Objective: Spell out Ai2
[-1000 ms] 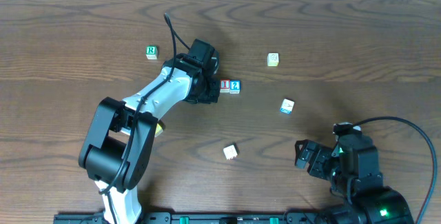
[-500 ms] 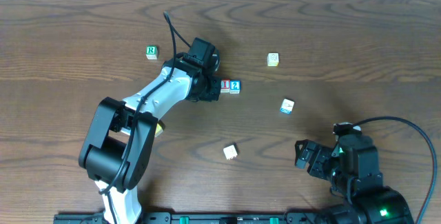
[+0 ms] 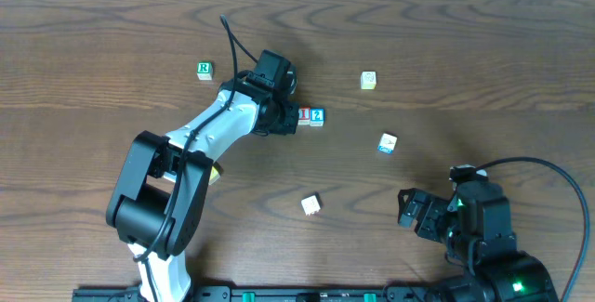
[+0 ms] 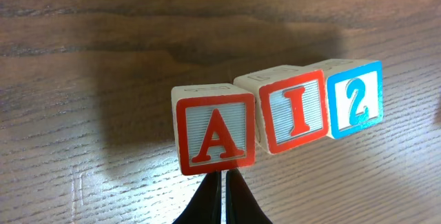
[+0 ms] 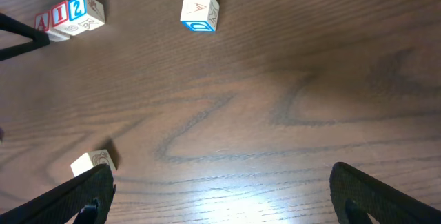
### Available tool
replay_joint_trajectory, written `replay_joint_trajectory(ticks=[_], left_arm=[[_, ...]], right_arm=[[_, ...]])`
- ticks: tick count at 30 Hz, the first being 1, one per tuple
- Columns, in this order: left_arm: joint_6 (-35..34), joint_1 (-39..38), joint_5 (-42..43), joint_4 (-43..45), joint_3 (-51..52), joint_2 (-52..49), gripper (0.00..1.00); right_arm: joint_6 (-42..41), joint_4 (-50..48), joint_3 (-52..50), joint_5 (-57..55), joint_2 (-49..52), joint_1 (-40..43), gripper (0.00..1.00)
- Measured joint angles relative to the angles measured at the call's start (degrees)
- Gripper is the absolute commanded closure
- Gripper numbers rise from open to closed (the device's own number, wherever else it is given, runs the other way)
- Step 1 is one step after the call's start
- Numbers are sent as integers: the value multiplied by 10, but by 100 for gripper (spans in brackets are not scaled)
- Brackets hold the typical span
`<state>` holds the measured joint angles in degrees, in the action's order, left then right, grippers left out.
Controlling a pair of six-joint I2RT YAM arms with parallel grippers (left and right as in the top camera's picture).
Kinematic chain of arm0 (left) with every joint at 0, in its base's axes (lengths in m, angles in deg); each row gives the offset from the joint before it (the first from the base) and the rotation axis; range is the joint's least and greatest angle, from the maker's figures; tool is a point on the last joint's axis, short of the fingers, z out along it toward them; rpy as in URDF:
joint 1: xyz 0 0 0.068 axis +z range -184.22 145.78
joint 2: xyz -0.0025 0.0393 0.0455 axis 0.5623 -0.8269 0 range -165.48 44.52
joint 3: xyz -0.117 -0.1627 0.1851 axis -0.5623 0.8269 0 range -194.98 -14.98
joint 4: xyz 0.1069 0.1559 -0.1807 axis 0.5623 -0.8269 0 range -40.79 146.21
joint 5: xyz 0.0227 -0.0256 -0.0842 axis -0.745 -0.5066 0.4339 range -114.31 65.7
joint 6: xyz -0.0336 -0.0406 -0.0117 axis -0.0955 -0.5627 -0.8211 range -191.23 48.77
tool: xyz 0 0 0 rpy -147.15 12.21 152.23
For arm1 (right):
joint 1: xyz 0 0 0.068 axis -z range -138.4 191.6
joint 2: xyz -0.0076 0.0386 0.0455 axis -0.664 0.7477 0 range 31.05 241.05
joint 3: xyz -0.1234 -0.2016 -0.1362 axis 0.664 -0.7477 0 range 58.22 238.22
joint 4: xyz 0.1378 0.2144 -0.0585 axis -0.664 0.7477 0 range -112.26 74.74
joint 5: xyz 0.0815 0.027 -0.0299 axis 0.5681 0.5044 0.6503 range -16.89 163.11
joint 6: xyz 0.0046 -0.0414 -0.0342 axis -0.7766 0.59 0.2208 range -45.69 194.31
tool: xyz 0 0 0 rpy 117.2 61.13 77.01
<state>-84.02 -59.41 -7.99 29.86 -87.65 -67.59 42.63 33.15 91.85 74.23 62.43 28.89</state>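
Observation:
Next, my left gripper moves around to the A cube's free side (image 4: 177,133) and pushes the row together, because the red A cube stands crooked (image 4: 255,117) beside the I cube.
In the left wrist view three cubes stand in a row on the table: red A cube (image 4: 213,133), red I cube (image 4: 291,110), blue 2 cube (image 4: 355,98). The I and 2 touch. The A sits just left of the I, turned at a slight angle to it. My left gripper (image 4: 224,182) is shut with nothing between its fingers, its tips right at the A cube's near lower edge. Overhead, the I cube (image 3: 304,114) and 2 cube (image 3: 318,115) show, while the left gripper hides the A. My right gripper (image 3: 409,211) stands open and empty at the front right, far from the row.
A green R cube (image 3: 204,70) lies at the back left. Loose cubes lie at the back right (image 3: 369,80), right of the row (image 3: 388,142) and at the front middle (image 3: 311,204). A yellow piece (image 3: 215,174) peeks from under the left arm.

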Motion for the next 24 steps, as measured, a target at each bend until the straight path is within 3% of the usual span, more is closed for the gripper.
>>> replay_joint_trajectory(ticks=[18,24], left_arm=[[-20,0,-4,-20,0,0,94],[-22,0,-57,-41,0,0,95]], right_arm=[[0,0,0,0,0,0,1],[0,0,0,0,0,0,1]])
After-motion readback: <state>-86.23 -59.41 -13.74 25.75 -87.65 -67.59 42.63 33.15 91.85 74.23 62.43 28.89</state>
